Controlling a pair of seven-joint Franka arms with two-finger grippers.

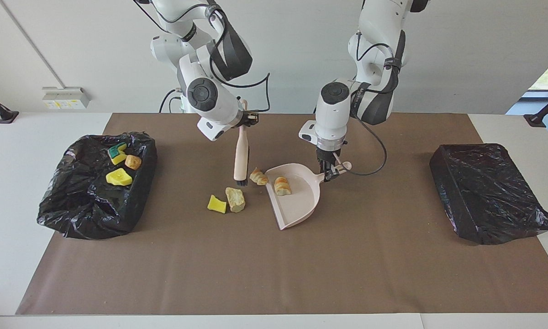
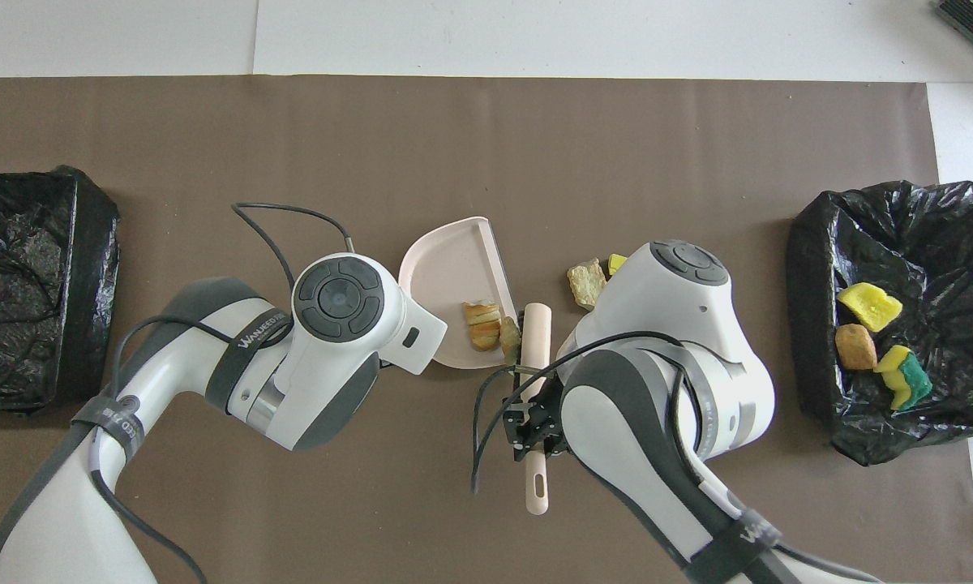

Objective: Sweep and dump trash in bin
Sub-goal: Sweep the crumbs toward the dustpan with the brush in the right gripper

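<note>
I can see a tan lump and yellow scrap behind the brush, which is at the dustpan's edge, so next I reach past them with my right gripper and sweep inward.
My left gripper is shut on the handle of the pink dustpan, which rests on the brown mat. My right gripper is shut on the brush, bristles down beside the pan's open lip. Of the trash, one tan lump lies in the pan and another sits at its lip. A tan lump and a yellow sponge scrap lie on the mat, farther from the robots than the brush. The black-lined bin holds three pieces.
A second black-bagged box stands at the left arm's end of the table. The brown mat covers the table's middle, with white tabletop around it.
</note>
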